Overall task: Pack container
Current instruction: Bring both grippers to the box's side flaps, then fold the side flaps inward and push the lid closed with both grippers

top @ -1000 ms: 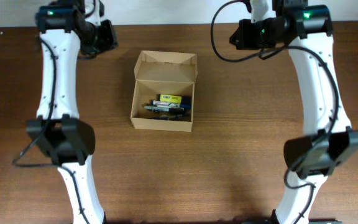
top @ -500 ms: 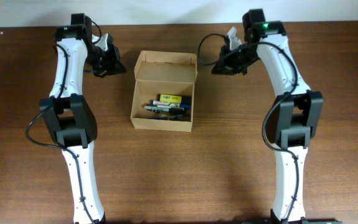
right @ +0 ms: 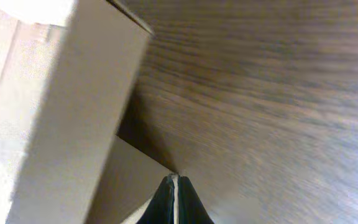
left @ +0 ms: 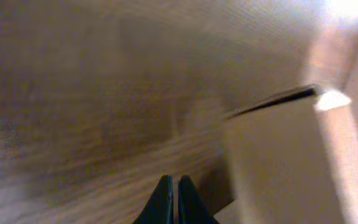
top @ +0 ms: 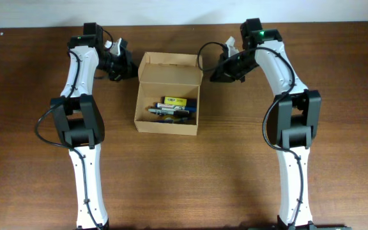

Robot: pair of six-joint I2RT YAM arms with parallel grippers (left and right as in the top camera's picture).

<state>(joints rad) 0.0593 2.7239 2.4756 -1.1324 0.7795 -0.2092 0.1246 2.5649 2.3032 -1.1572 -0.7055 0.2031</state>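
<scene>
The lid (top: 170,74) leans open beyond the far side of the container. I should bring my right gripper behind the lid's far corner (top: 197,57) and swing it closed with my left gripper.
The container (top: 166,126) is a small tan cardboard box in the middle of the table. Its flap lid (top: 170,71) stands open at the far side. Inside lie a yellow-labelled item (top: 175,101) and dark blue items (top: 171,111). My left gripper (top: 131,65) is shut and empty, just left of the lid. In the left wrist view its fingertips (left: 171,185) are pressed together next to the box (left: 284,155). My right gripper (top: 212,73) is shut and empty, just right of the lid. Its fingertips (right: 174,183) are at the box's corner (right: 73,112).
The brown wooden table (top: 248,166) stretches around the box. A pale wall edge runs along the table's far side (top: 184,11). Both arm bases stand at the near edge.
Both arms have swung down and a little inward. Their grippers now sit close beside the box's open lid, one on each side. The box has not moved.
</scene>
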